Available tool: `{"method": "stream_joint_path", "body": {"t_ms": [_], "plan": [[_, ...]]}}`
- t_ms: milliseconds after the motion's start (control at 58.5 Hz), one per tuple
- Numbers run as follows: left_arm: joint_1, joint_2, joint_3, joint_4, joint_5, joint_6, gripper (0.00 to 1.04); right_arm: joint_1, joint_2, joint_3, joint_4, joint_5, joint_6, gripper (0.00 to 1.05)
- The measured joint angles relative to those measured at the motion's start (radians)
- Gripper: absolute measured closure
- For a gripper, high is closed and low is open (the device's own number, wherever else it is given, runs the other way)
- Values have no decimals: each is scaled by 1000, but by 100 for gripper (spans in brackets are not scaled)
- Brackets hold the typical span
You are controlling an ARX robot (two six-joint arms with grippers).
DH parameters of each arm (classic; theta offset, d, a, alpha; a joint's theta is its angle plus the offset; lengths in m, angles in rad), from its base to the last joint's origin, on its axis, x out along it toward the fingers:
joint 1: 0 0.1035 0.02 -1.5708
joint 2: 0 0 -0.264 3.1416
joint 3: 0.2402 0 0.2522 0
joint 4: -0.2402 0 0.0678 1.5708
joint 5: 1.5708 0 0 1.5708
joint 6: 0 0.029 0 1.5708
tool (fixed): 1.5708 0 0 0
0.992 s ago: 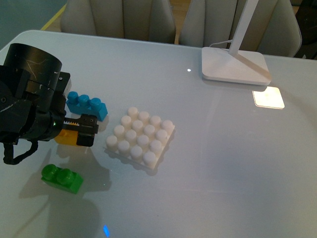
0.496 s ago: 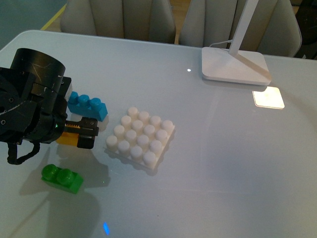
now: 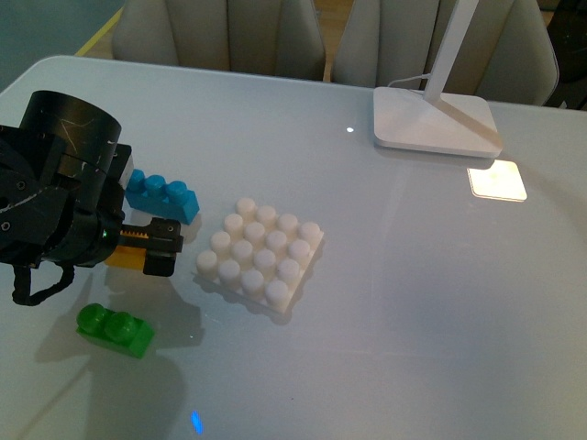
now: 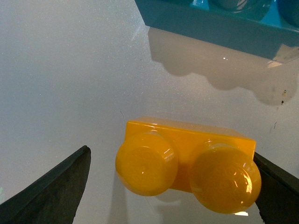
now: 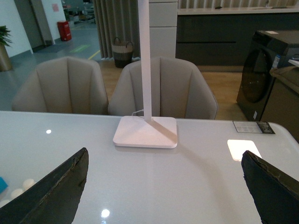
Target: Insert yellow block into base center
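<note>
The white base [image 3: 260, 254] sits loose on the glossy tabletop [image 3: 335, 289]. The base will move and turn a little when I push the yellow block onto the base's studs.
The yellow block [image 3: 122, 256] lies studs-up on the table, left of the white studded base [image 3: 260, 252]. My left gripper [image 3: 163, 244] hovers over the block and is open. In the left wrist view the yellow block [image 4: 187, 158] sits between the two black fingertips of the left gripper [image 4: 170, 151]. One fingertip [image 4: 275, 182] is close against the block's end; the other stands apart from it. My right gripper [image 5: 164, 154] is open and holds nothing. It is out of the front view. A few of the base's studs [image 5: 18, 191] show at the edge of the right wrist view.
A blue three-stud brick [image 3: 162, 194] lies just behind the yellow block, seen close in the left wrist view [image 4: 219, 23]. A green two-stud brick [image 3: 115, 330] rests nearer the front edge. A white lamp foot [image 3: 433, 119] stands at the back right, with chairs beyond the table.
The left arm shifted a little over the yellow block during the first half second, then held still. The bricks and the base have not moved.
</note>
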Motion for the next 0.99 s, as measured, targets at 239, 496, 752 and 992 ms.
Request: {"method": "stream_joint_path", "body": {"t_ms": [239, 496, 752, 992], "plan": [[0, 0, 3, -2, 6, -2, 23, 0, 0, 0, 0, 0, 0, 9], [0, 2, 11, -2, 7, -5, 35, 0, 0, 0, 0, 0, 0, 9], [0, -3, -4, 18, 12, -6, 39, 0, 0, 0, 0, 0, 0, 9], [-17, -47, -71, 40, 27, -6, 41, 0, 0, 0, 0, 0, 0, 9]]}}
